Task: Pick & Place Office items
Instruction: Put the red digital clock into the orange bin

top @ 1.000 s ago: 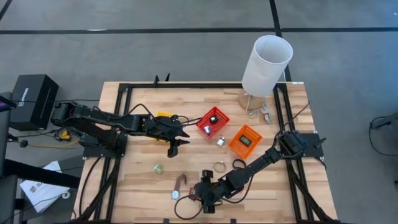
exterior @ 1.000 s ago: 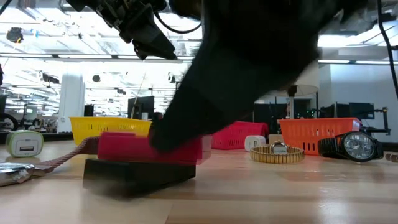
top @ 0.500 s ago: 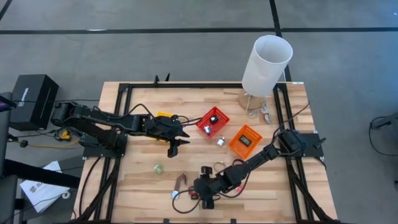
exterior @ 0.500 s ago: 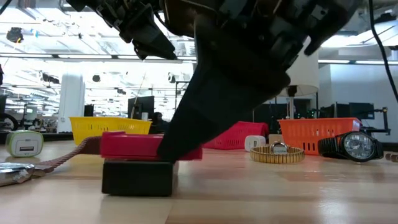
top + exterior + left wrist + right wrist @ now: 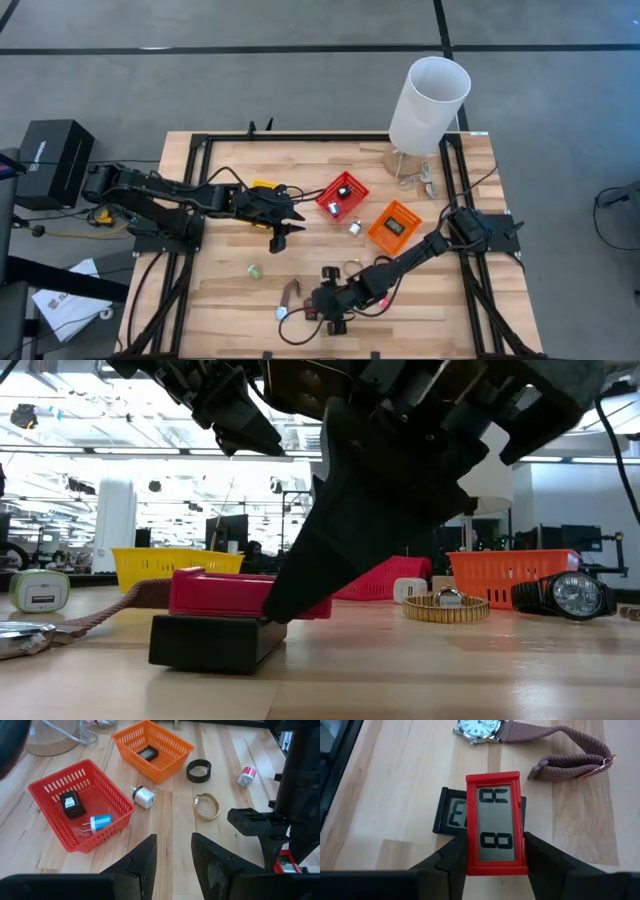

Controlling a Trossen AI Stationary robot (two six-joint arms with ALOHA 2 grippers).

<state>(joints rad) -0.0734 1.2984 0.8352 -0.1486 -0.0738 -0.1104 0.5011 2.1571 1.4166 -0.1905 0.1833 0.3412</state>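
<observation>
My right gripper has the red clock lying across the black clock [image 5: 205, 645]. It should put the red clock down on the open wood [image 5: 388, 628] beside them and grip it there before lifting.
A red digital clock [image 5: 496, 822] lies on top of a black one [image 5: 451, 812] near the table's front edge. My right gripper [image 5: 334, 318] reaches down over them and is shut on the red clock [image 5: 230, 592]. The black clock [image 5: 210, 642] rests flat on the wood. A watch with a brown woven strap [image 5: 530, 740] lies just beyond. My left gripper [image 5: 174, 865] hangs open and holds nothing, above the table beside the red basket [image 5: 342, 195]. My right gripper pinches the red clock's two long sides [image 5: 470, 855] between its two fingers, at the clock's near end. The fingers [image 5: 540, 865] come slanting down from the table's right and lie along the clock. The clock, face up, rests on the black clock.
The red basket [image 5: 80, 802] holds two chargers and the orange basket [image 5: 150, 747] a dark item. A white plug [image 5: 144, 797], a gold bracelet [image 5: 206, 806] and a black watch [image 5: 565, 598] lie between. There are also a yellow basket [image 5: 175, 565] and a tall white cylinder [image 5: 428, 105].
My right gripper has moved slightly toward the table's back edge and its fingers have drawn in against the red clock. The red clock and the black one under it have shifted and turned a little on the wood.
</observation>
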